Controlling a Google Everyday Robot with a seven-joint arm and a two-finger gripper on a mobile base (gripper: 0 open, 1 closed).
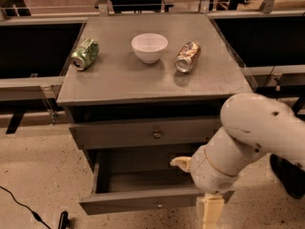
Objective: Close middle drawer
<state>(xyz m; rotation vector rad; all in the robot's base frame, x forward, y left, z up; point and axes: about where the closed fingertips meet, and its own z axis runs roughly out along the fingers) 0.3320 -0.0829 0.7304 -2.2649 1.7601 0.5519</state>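
My gripper is moving down and should go on moving down until its fingers face the drawer's front near the drawer's brass knob, because the space before the middle drawer's front is open.
The middle drawer (138, 205) of the grey cabinet is pulled out, and I look down into its empty box. Its low front carries a small brass knob (159, 204). My gripper (196, 189) is at the drawer's right end, below the large white arm (257, 137). One cream finger (181, 163) reaches left over the open box. The other finger (212, 214) hangs down in front of the drawer front's right end. The fingers stand wide apart and hold nothing.
The taller top drawer (143, 133) with its knob sits above. The cabinet top (119, 80) holds a green can (85, 54), a white bowl (149, 46) and a brownish can (187, 57), both cans lying down. A black cable (24, 206) lies on the floor at left.
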